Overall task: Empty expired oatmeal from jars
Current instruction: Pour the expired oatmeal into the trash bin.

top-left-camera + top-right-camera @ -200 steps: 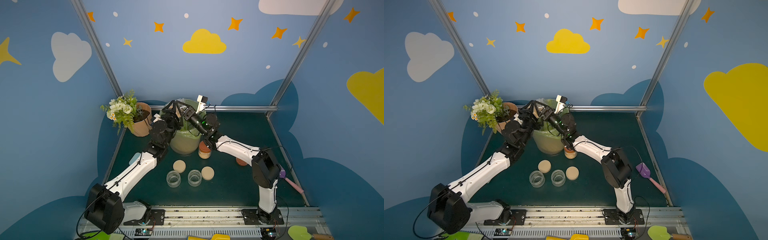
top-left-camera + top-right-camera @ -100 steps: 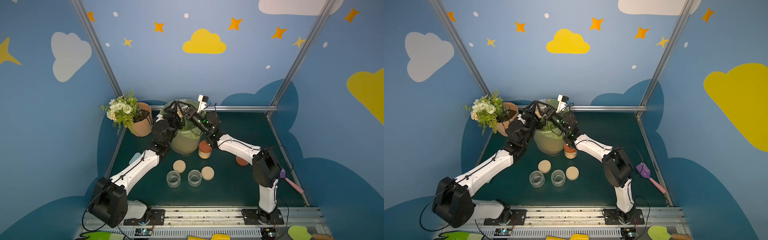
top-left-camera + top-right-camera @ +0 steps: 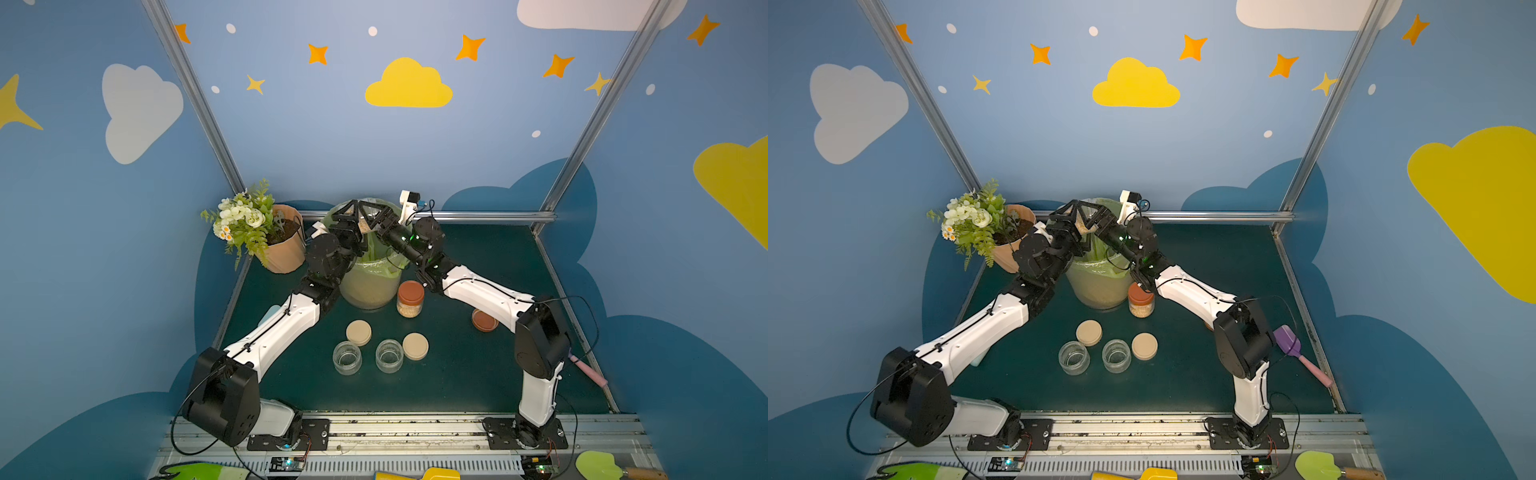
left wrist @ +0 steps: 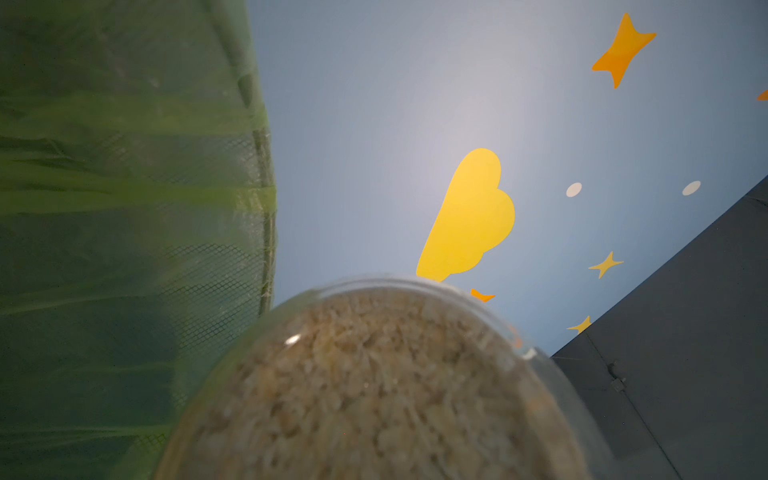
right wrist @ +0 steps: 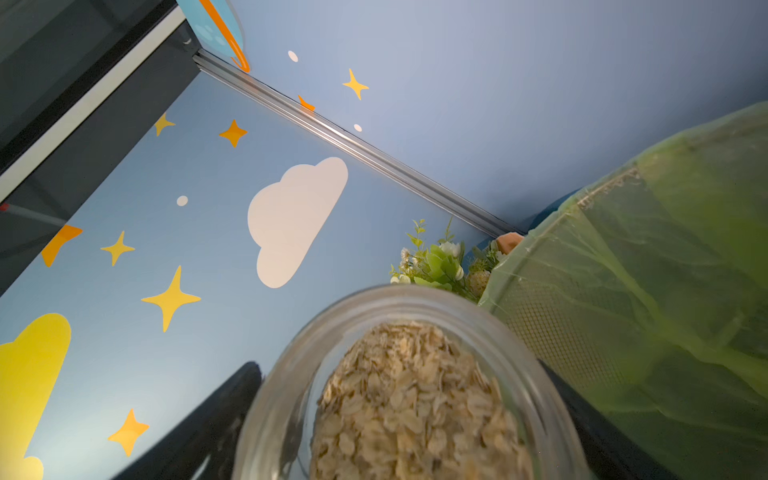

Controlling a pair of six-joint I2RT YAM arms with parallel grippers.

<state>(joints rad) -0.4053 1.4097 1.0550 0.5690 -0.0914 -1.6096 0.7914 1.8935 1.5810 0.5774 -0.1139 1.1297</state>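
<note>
The jar's opening (image 5: 416, 380) has my right gripper around it, so that gripper should move out of the way before my left gripper tips the oatmeal into the green-bagged bin (image 3: 381, 250).
An open glass jar (image 3: 363, 224) full of oatmeal (image 5: 415, 395) hangs tilted over the green-bagged bin (image 3: 370, 286), and both grippers meet at it. My left gripper (image 3: 357, 217) is shut on the jar; in the left wrist view the jar (image 4: 382, 395) fills the jaw area and hides the fingers. My right gripper (image 3: 370, 219) faces the jar's mouth, its dark fingers (image 5: 208, 415) standing open just outside the glass. In both top views a closed jar with a rust-orange lid (image 3: 410, 299) stands beside the bin, and two empty jars (image 3: 347, 357) (image 3: 389, 355) stand near the front.
Two beige lids (image 3: 358, 332) (image 3: 415, 345) lie by the empty jars. A rust-orange lid (image 3: 484, 320) lies under the right arm. A flower pot (image 3: 282, 245) stands left of the bin. A purple spatula (image 3: 1293, 349) lies at the right edge.
The right gripper's fingers have spread away from the jar. The left arm has pushed slightly farther toward the bin. The jar stays above the bin.
</note>
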